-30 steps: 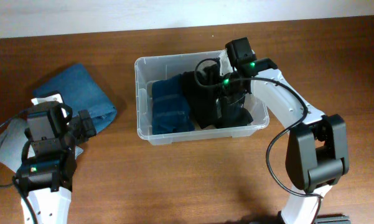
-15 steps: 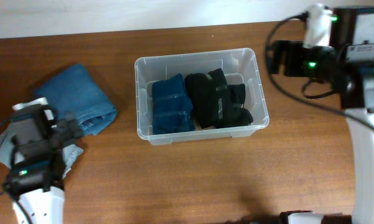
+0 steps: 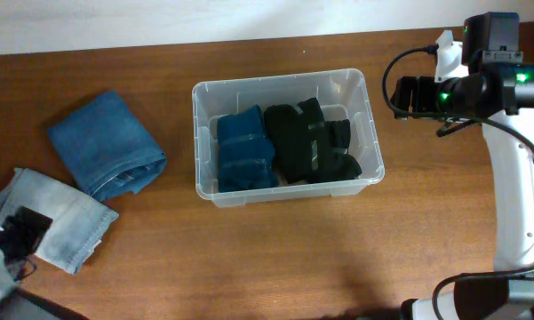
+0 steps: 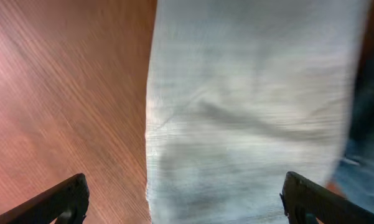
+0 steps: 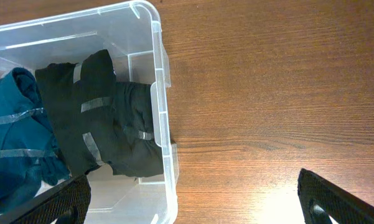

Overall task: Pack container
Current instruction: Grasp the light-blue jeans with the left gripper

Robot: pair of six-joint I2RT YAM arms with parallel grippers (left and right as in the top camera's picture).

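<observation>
The pale denim piece point(image 3: 74, 222) is on the other side of the container from my right gripper, so next my left gripper picks it up and lays it over the black garment point(image 3: 304, 140).
The clear plastic container point(image 3: 280, 78) stands mid-table and holds a folded teal garment point(image 3: 244, 160) and a black garment point(image 3: 311, 142). My right gripper point(image 3: 409, 93) hovers right of the container, open and empty. In the right wrist view its jaws point(image 5: 196, 208) straddle the container's right rim point(image 5: 163, 93), with the black garment point(image 5: 99, 118) and teal garment point(image 5: 18, 143) inside. My left gripper point(image 3: 16, 236) is at the lower left edge, over a pale denim piece point(image 3: 62, 218). In the left wrist view its jaws point(image 4: 183, 202) are wide open above that pale cloth point(image 4: 249, 112).
A folded blue denim piece point(image 3: 107, 142) lies left of the container, touching the pale piece. Bare wooden table point(image 5: 267, 93) lies right of the container and along the front. A pale wall runs along the table's far edge.
My right gripper has come up out of the container and moved to its right, leaving the black garment inside. My left arm has drawn back to the lower left corner, over the pale denim.
</observation>
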